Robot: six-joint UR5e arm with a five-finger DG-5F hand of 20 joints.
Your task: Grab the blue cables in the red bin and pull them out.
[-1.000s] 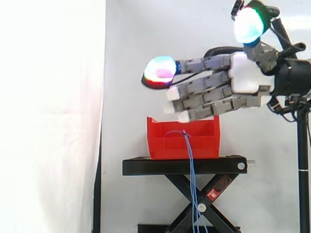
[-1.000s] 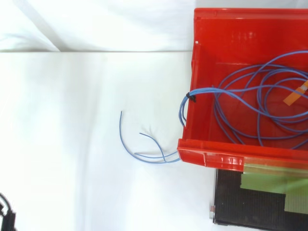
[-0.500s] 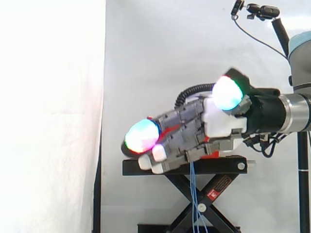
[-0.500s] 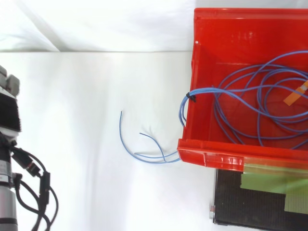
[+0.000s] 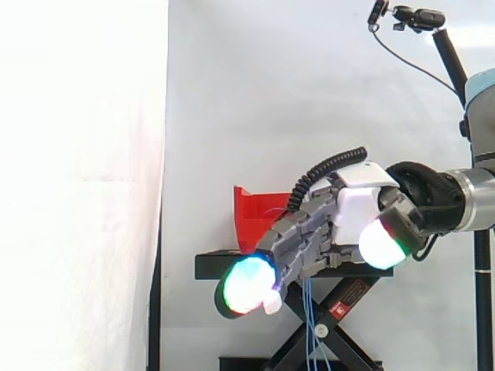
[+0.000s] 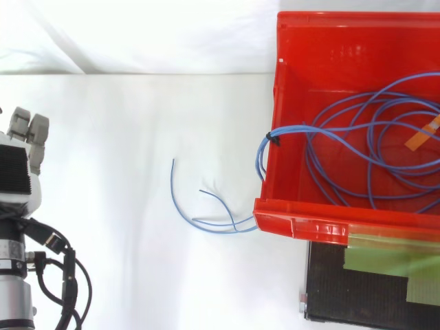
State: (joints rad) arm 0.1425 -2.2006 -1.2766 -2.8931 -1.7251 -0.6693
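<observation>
The blue cables (image 5: 308,293) will sag in slack loops over the red bin when the robot pulls, because the loose ends (image 5: 314,344) hang limp past the black stand.
The blue cables (image 6: 371,158) lie coiled inside the red bin (image 6: 278,103). One bundle (image 6: 265,148) crosses the bin's left wall, and its loose ends (image 6: 199,206) trail outside. In the side view the cables (image 5: 309,317) hang down past the black stand (image 5: 209,267). My hand (image 5: 356,216) is open, its fingers stretched down and to the left, and it covers most of the red bin (image 5: 251,220). Seen from above, the hand (image 6: 19,165) sits at the left edge, well apart from the cable ends and the bin, with nothing in it.
The bin rests on a black scissor stand (image 6: 357,289) before a white curtain. An orange strip (image 6: 423,136) lies among the cables in the bin. A small camera on a stalk (image 5: 418,15) stands at the upper right.
My hand has come down from above the bin and tipped its fingers downward. It entered the top view at the left edge. The cables have not moved.
</observation>
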